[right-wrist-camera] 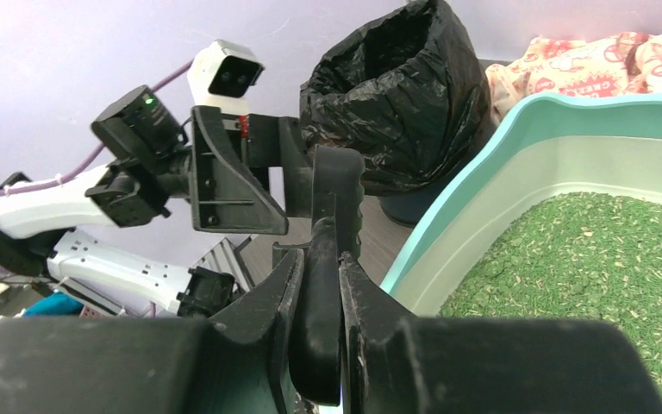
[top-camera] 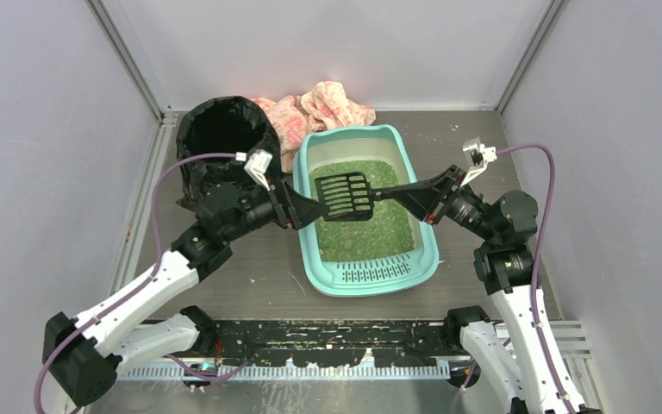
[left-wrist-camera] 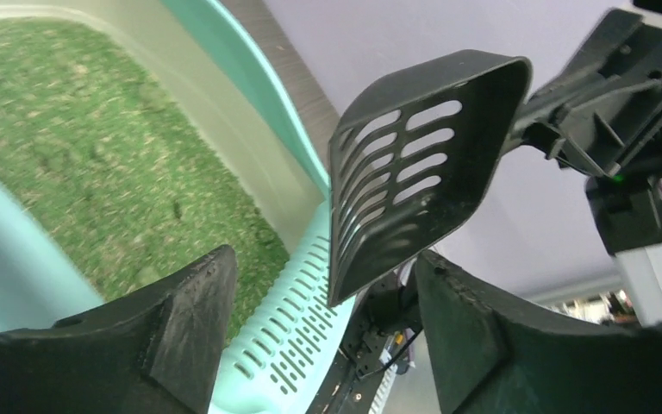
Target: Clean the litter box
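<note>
My left gripper's open fingers are on both sides of the scoop head. Next, my right gripper pulls the scoop clear first and then turns it down into the green litter.
The mint-teal litter box lies mid-table, holding green litter. A black slotted scoop hangs level over the litter. My right gripper is shut on its handle, seen clamped between the jaws in the right wrist view. From the left, my left gripper stands open at the scoop's far end. In the left wrist view the scoop head hangs between the spread fingers without touching them, above the box's slotted lip.
A round bin lined with a black bag stands left of the box, just behind the left arm. A pink patterned cloth lies bunched at the back wall. Grey walls close in both sides.
</note>
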Available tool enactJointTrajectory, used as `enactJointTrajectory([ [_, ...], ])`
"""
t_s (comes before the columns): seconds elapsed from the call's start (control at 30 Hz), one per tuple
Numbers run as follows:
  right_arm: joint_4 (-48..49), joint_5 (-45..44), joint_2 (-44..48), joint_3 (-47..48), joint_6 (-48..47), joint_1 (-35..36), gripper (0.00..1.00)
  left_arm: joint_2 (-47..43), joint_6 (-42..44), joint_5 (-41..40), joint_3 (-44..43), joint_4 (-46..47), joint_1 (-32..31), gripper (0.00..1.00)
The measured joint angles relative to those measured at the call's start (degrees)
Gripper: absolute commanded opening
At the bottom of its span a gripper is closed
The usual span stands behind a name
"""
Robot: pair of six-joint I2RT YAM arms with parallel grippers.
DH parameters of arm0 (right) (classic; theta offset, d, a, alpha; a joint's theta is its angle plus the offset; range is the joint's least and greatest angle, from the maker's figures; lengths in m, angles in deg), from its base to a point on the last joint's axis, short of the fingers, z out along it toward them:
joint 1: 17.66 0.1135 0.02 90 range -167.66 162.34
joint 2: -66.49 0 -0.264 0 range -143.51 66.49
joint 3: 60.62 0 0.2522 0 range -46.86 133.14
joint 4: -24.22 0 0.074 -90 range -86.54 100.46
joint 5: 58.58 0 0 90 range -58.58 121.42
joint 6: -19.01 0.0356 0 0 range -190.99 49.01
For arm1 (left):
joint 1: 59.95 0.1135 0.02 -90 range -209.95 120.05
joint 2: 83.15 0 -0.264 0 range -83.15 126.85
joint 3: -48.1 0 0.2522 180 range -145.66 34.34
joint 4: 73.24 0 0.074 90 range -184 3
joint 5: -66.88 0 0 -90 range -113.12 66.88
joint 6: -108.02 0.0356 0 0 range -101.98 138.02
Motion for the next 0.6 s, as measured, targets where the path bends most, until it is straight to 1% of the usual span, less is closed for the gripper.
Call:
enactJointTrajectory([
  [0.07, -1.5, -1.3, -0.1, 0.9, -0.2, 0.0, 0.01, -2.4, 2.8, -3.8, -1.3, -6.4, 0.0, 0.87],
  [0.23, -8.3, -7.7, -1.2, 5.3, -2.3, 0.0, 0.01, -7.8, 8.0, -12.1, -3.3, -17.7, 0.0, 0.91],
  [0.4, -15.5, -16.5, -2.8, 8.7, -4.0, 0.0, 0.01, -13.1, 10.5, -16.1, -3.4, -25.1, 0.0, 0.92],
  [0.5, -19.9, -21.6, -5.5, 11.2, -5.1, 0.0, 0.01, -15.5, 11.5, -17.9, -3.4, -28.5, 0.0, 0.93],
  [0.6, -22.7, -25.0, -9.1, 12.9, -6.1, 0.0, 0.01, -15.8, 11.8, -20.0, -3.6, -30.5, 0.0, 0.93],
])
